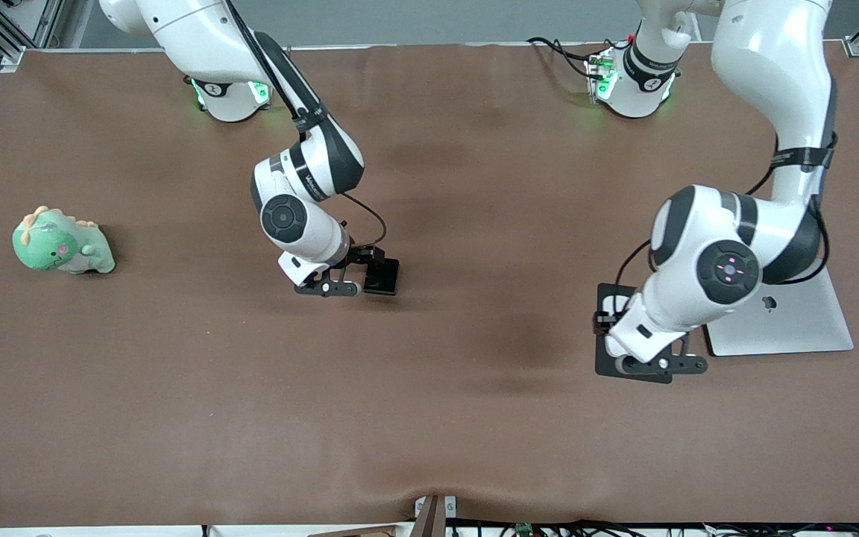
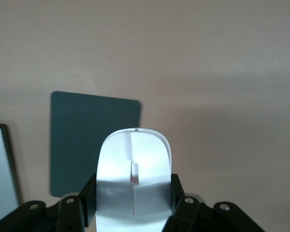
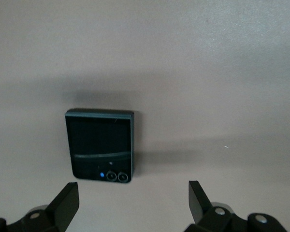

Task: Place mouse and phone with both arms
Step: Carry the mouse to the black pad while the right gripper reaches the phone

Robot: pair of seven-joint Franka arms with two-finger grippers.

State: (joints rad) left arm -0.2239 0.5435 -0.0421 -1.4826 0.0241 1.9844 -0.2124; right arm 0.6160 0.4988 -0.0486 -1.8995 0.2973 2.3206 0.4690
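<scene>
The black folded phone point(image 3: 100, 146) is closed and lies level behind its straight far edge point(image 3: 99, 113), so I expect the phone to stay folded when I pick it up and carry it.
The white mouse point(image 2: 134, 166) sits between the fingers of my left gripper point(image 2: 134, 199), which is shut on its sides. In the front view the left gripper point(image 1: 610, 319) holds the mouse point(image 1: 615, 304) over a flat black pad point(image 1: 602, 359). The black folded phone point(image 3: 100, 145) lies flat on the brown table, lenses toward my right gripper point(image 3: 133, 203), which is open and empty just short of it. In the front view the phone point(image 1: 382, 276) lies near the table's middle, beside the right gripper point(image 1: 360, 268).
A closed silver laptop point(image 1: 795, 321) lies beside the black pad point(image 2: 94, 140) at the left arm's end of the table. A green plush dinosaur point(image 1: 63, 242) sits at the right arm's end. The table is covered with brown cloth point(image 1: 429, 418).
</scene>
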